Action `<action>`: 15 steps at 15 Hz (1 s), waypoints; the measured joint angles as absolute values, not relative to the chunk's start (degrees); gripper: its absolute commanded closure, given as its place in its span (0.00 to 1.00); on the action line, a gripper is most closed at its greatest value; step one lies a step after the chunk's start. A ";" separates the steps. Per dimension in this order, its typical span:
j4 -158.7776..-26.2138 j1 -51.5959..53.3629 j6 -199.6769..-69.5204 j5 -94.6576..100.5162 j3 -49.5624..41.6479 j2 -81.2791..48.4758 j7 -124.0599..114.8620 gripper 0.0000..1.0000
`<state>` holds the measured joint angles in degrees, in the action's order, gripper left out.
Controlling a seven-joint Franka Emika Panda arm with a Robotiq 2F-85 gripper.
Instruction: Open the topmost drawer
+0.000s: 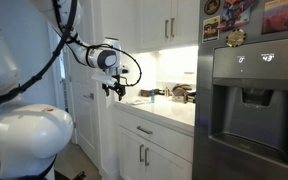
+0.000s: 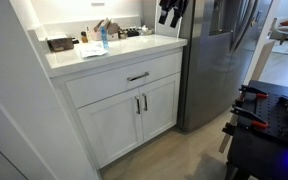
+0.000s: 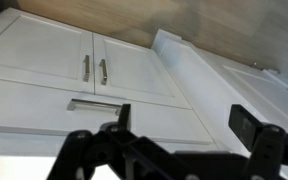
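My gripper's fingers are spread along the drawer's horizontal handle (image 3: 96, 104) from high above. Next, I turn my gripper crosswise and bring it down level with the bar (image 2: 137, 77) before I grip.
The topmost drawer (image 2: 109, 86) is a wide white panel under the countertop, shut, with a short horizontal silver bar handle (image 2: 137, 76). It also shows in an exterior view (image 1: 142, 128) and in the wrist view (image 3: 44, 106), where the picture stands upside down and the handle (image 3: 92, 103) lies below the two cabinet doors. My gripper (image 3: 184, 120) is open and empty. It hangs in the air above the counter's edge, well above the drawer and apart from it, in both exterior views (image 1: 114, 88) (image 2: 170, 12). The drawer's inside is hidden.
Two white cabinet doors with vertical bar handles (image 2: 140, 104) sit under the drawer. The countertop (image 2: 124, 55) holds a blue bottle (image 2: 104, 38), a dark box (image 2: 59, 44) and small items. A steel fridge (image 2: 216, 50) stands beside the cabinet. Upper cabinets (image 1: 169, 25) hang above.
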<state>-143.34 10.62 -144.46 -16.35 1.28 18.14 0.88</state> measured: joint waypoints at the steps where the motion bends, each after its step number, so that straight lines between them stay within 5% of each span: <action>1: -143.34 10.49 -146.10 -16.35 2.84 17.45 -3.54 0.00; 15: -144.20 8.22 -152.87 -13.91 9.31 13.48 -26.83 0.00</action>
